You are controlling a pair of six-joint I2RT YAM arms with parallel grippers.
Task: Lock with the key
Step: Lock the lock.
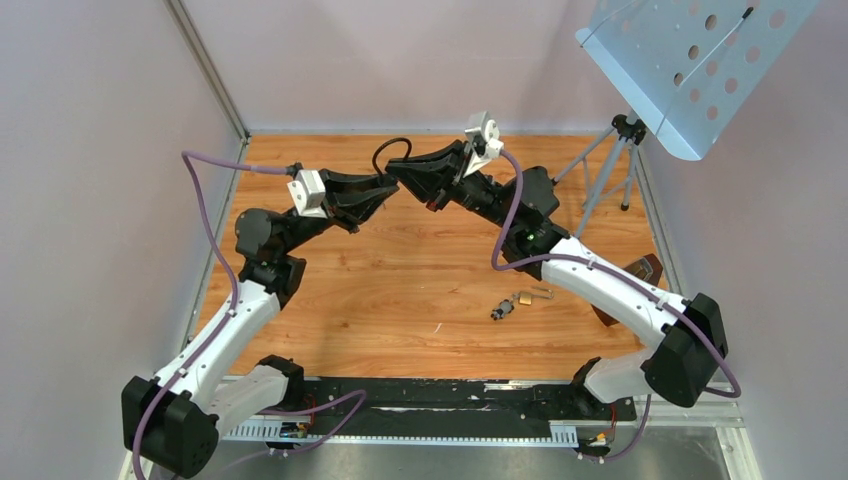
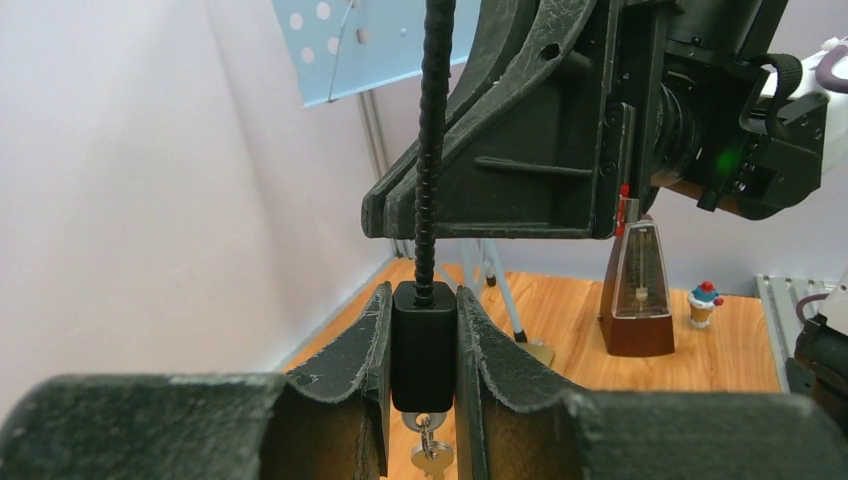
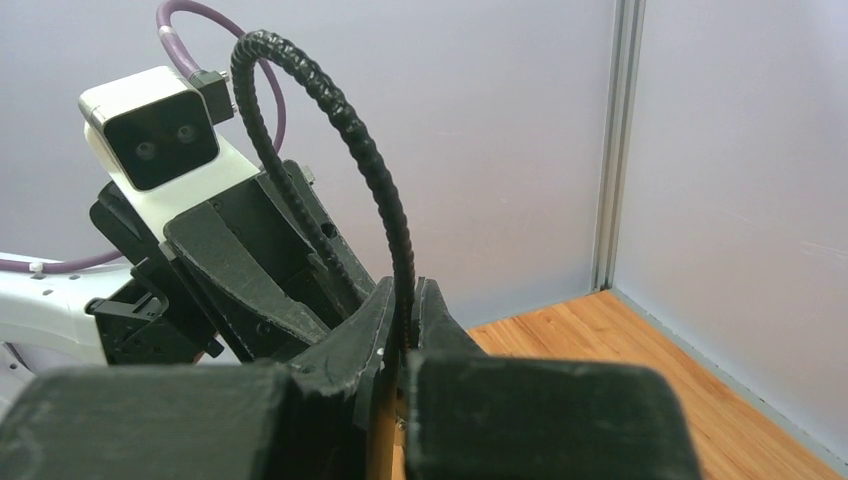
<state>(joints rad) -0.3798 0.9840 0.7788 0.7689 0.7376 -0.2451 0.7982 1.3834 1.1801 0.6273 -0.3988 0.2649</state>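
The cable's end (image 3: pixel 404 270) points down at the block in my left gripper (image 2: pixel 423 340), so I keep pressing with my right gripper until that end seats, then release it.
The lock is a black block (image 2: pixel 423 350) with a ribbed black cable (image 2: pixel 431 150) rising from its top. My left gripper (image 2: pixel 424 305) is shut on the block's two sides. A silver key (image 2: pixel 432 458) hangs on a small ring under the block. The cable (image 3: pixel 350 130) arcs over in a loop (image 1: pixel 388 148) and runs down between the fingers of my right gripper (image 3: pixel 403 305), which is shut on it. Both grippers meet tip to tip above the far middle of the table, left gripper (image 1: pixel 378 196) and right gripper (image 1: pixel 402 172).
A small brass padlock with a key bunch (image 1: pixel 520 298) lies on the wooden table (image 1: pixel 400 290) near the right arm. A brown metronome (image 2: pixel 640 290) and a cupcake toy (image 2: pixel 705 303) stand at the right. A blue perforated music stand (image 1: pixel 690 60) rises at the back right.
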